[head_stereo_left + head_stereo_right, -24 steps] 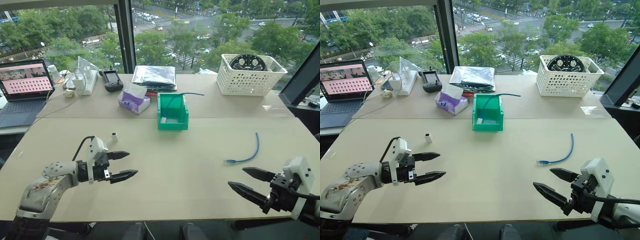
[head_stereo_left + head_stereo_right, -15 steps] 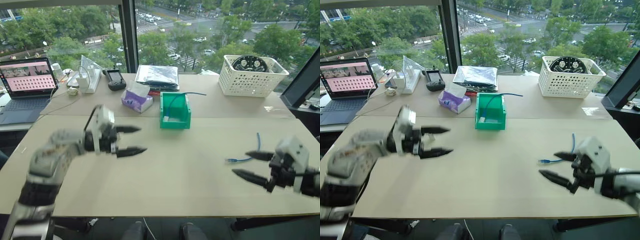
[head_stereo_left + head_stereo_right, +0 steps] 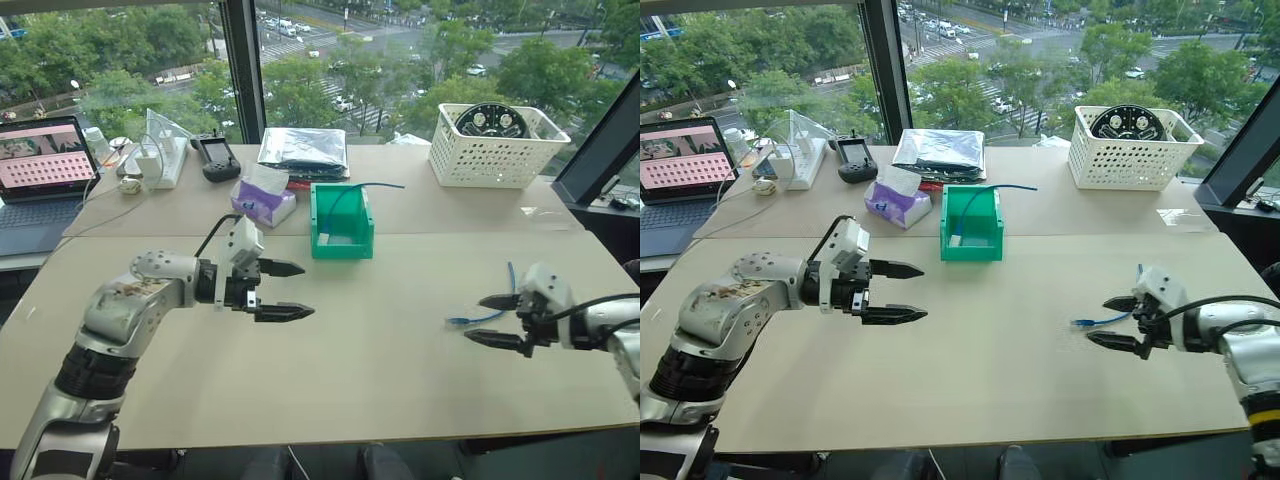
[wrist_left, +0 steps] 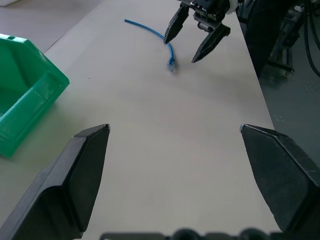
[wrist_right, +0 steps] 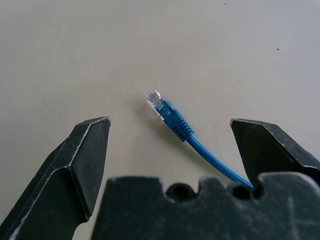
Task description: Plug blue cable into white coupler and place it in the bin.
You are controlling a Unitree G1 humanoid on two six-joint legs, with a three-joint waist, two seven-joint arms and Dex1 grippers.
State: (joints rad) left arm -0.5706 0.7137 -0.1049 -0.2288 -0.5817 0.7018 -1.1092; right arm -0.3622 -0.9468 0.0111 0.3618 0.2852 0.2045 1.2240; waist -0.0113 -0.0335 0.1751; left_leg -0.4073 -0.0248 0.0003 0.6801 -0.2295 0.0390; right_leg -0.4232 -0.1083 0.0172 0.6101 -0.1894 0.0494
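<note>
Another blue cable (image 3: 374, 185) curves stiffly out of the green bin, so I expect this blue cable's tail (image 3: 512, 275) to keep its bend in the air when the robot lifts its plug.
The blue cable (image 3: 512, 277) lies curved on the table at the right, its clear plug end (image 5: 156, 101) pointing toward the middle. My right gripper (image 3: 473, 318) is open and low over the table, its fingers either side of that plug end without touching it. My left gripper (image 3: 308, 290) is open and empty, held above the table left of centre and pointing right. In the left wrist view I see the right gripper (image 4: 195, 40) beside the cable (image 4: 150, 30). The green bin (image 3: 342, 250) stands at the table's middle back. The white coupler is hidden.
Another blue cable (image 3: 370, 186) hangs out of the green bin. Behind it are a purple tissue pack (image 3: 265, 203), a silver bag (image 3: 305, 150), a black remote (image 3: 215, 158) and a white lattice basket (image 3: 490, 160). A laptop (image 3: 45, 165) sits far left.
My right gripper has moved forward to the cable's plug end. My left arm has risen and swung toward the table's middle. The camera view has shifted as well.
</note>
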